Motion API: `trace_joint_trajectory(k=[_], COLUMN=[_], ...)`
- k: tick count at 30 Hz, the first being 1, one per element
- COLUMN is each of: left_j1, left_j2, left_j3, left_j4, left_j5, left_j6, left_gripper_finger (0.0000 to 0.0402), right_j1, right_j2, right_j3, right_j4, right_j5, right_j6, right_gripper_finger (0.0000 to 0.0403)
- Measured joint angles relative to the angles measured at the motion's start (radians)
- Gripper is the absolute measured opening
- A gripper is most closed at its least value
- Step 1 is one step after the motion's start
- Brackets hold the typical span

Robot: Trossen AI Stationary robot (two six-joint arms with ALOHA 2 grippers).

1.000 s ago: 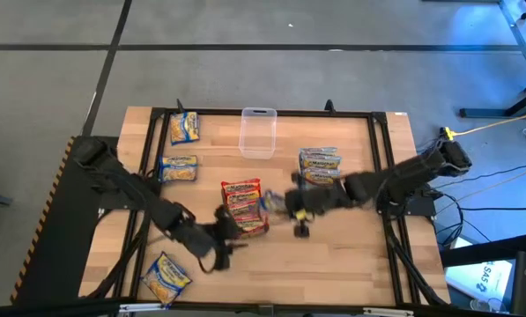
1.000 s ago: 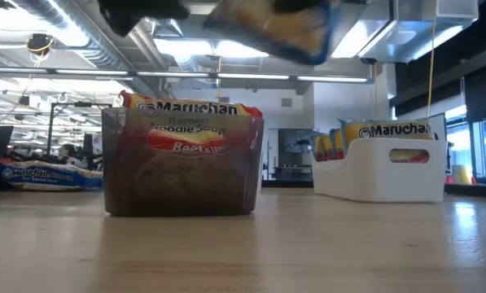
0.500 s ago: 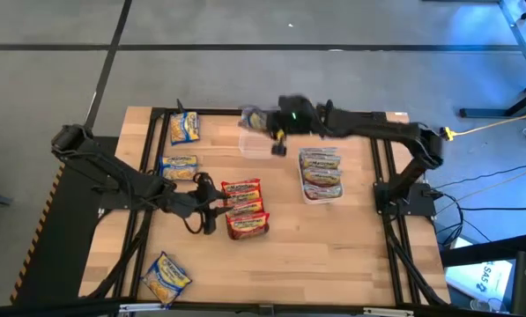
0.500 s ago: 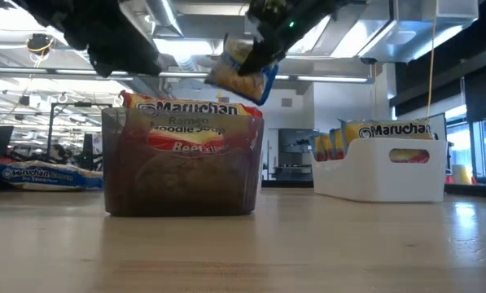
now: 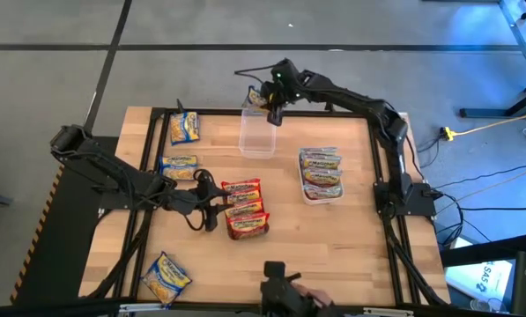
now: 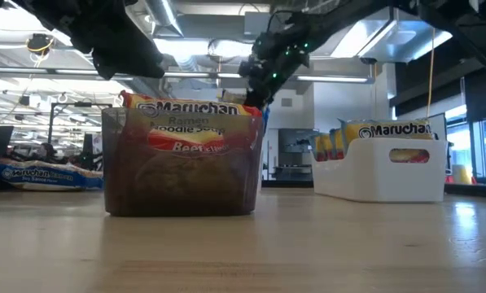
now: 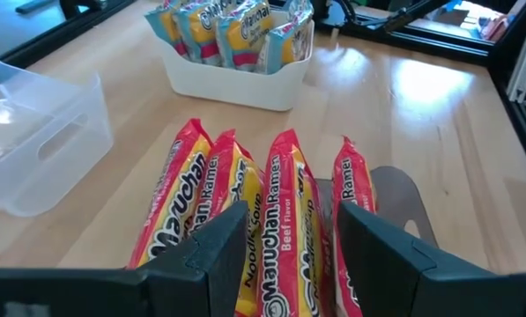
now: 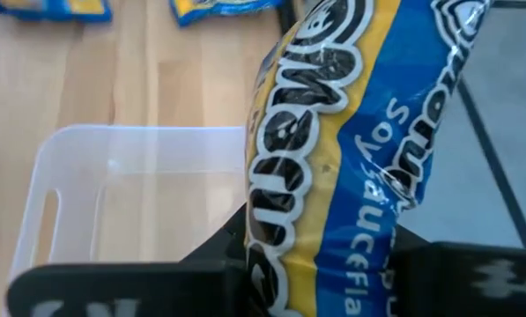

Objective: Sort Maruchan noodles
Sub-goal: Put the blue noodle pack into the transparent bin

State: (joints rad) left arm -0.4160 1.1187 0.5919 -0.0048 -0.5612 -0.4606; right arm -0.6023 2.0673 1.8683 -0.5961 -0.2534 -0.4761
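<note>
My right gripper should go on lowering the blue packet (image 5: 256,97) inward until it rests inside, as it runs parallel to the far rim of the empty clear container (image 5: 258,136).
My right gripper (image 5: 273,102) hangs over the table's far edge, shut on a blue Maruchan packet (image 5: 258,95) above the far rim of the clear container (image 5: 256,132). My left gripper (image 5: 211,211) is open, just left of the grey container (image 6: 181,175). Its fingers stand before the red packets (image 7: 271,194), which stand on edge inside that container, and touch nothing. Pinkish-labelled packets (image 5: 321,167) stand in the white container (image 6: 381,175). Three more blue packets (image 5: 184,128) (image 5: 178,167) (image 5: 167,276) lie flat on the table. My right gripper pinches the blue packet between its two fingers (image 8: 448,273) at one end (image 8: 285,238). The rest of the packet (image 8: 359,114) sticks out past the fingertips. It is lifted clear, over the clear container's (image 8: 113,194) far rim.
The containers sit across the table's middle: clear one far, grey one centre, white one right. Bare wood lies along the near and right sides. A dark object with what looks like a hand (image 5: 285,299) shows at the near edge. Black frame rails (image 5: 381,150) border the table.
My right gripper carried the blue packet from the table's middle up and toward the far edge, ending above the clear container's far rim. My left gripper drew from near the table's near middle toward the left side of the grey container, then stayed still.
</note>
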Motion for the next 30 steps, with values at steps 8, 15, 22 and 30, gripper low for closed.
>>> trace_joint_trajectory(k=[8,15,22,30], left_j1=[0.0,0.0,0.0,0.0], left_j2=[0.0,0.0,0.001,0.001], left_j3=[0.0,0.0,0.0,0.0], left_j4=[-0.001,-0.001,-0.001,0.0], left_j5=[-0.006,-0.006,-0.007,-0.007], left_j6=[0.001,0.019,0.019,0.024], left_gripper_finger=[0.017,0.017,0.017,0.017], right_j1=[0.0,0.0,0.0,0.008], right_j2=[0.072,0.138,0.174,0.208], right_j3=[0.001,0.001,0.001,0.0], right_j4=[0.004,0.009,0.011,0.029], right_j5=[-0.028,-0.028,-0.023,0.011], right_j6=[-0.031,-0.035,-0.04,-0.056], right_gripper_finger=[0.0083,0.0081,0.0088,0.0088])
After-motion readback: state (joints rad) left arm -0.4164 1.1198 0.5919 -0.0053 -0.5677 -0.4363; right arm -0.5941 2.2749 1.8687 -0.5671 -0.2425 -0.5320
